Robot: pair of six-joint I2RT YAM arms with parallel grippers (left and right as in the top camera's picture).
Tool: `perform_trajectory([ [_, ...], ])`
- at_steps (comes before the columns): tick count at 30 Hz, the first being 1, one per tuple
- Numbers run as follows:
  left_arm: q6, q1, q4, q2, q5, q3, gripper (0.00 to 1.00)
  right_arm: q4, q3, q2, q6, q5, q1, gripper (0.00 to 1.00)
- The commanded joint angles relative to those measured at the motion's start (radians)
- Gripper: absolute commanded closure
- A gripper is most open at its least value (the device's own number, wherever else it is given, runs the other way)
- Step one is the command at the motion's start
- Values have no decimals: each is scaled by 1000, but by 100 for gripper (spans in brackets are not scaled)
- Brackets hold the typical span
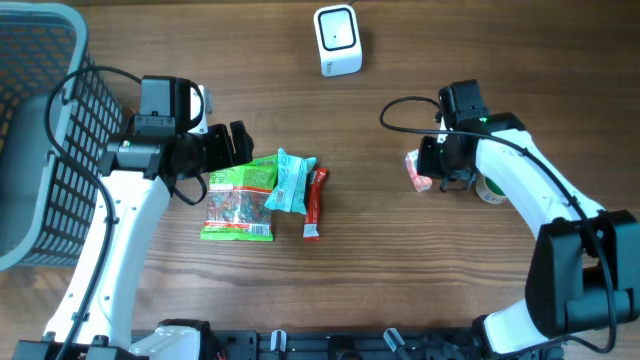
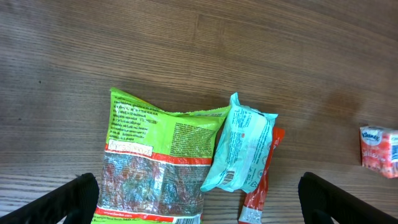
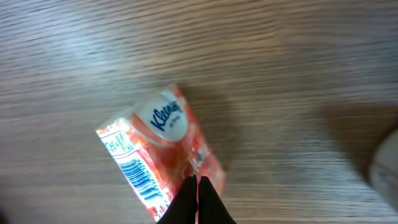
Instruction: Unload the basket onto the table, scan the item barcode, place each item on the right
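Next, I lay the pack (image 1: 417, 171) flat with its logo up and grip it that way before I scan, because the tissue pack's barcode (image 3: 139, 177) faces up at my right gripper.
A pink Kleenex tissue pack (image 3: 158, 146) has its barcode (image 3: 138, 177) along its left side. My right gripper (image 3: 196, 180) is shut, its two black fingers pinching the pack's near edge. Overhead, the pack (image 1: 417, 170) sits just left of the right gripper (image 1: 434, 166), right of table centre. The white scanner (image 1: 337, 40) stands at the far middle of the table. My left gripper (image 2: 200, 196) is open wide over a green snack bag (image 2: 155, 165), a teal packet (image 2: 242, 149) and a red stick packet (image 2: 261, 186), holding nothing.
A grey mesh basket (image 1: 30, 150) fills the left edge. A small round green-and-white container (image 1: 490, 190) lies beside the right arm. The snack pile (image 1: 262, 195) is left of centre, next to the left gripper (image 1: 238, 146).
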Motion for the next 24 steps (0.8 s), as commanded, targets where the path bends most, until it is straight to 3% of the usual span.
perform_trajectory([
  [1, -8, -5, 2, 3, 11, 3, 0, 2, -7, 11, -7, -122, 2, 95],
  [4, -8, -5, 2, 3, 11, 3, 0, 0, -7, 11, -7, -149, 3, 95],
  [7, -8, -5, 2, 3, 11, 3, 0, 5, -7, 11, -29, -147, 2, 87],
  [11, -9, -5, 2, 3, 11, 3, 0, 13, -7, 11, -66, -102, 2, 59],
  [14, -8, -5, 2, 3, 11, 3, 0, 22, -7, 11, -117, -93, 1, 48],
  [19, -9, -5, 2, 3, 11, 3, 0, 56, -7, 11, -229, -177, 1, 45],
  [20, -8, -5, 2, 3, 11, 3, 0, 61, -7, 11, -243, -185, 1, 48],
  [22, -8, -5, 2, 3, 11, 3, 0, 70, -7, 11, -263, -185, 1, 64],
  [24, -8, -5, 2, 3, 11, 3, 0, 79, -7, 11, -289, -185, 1, 65],
])
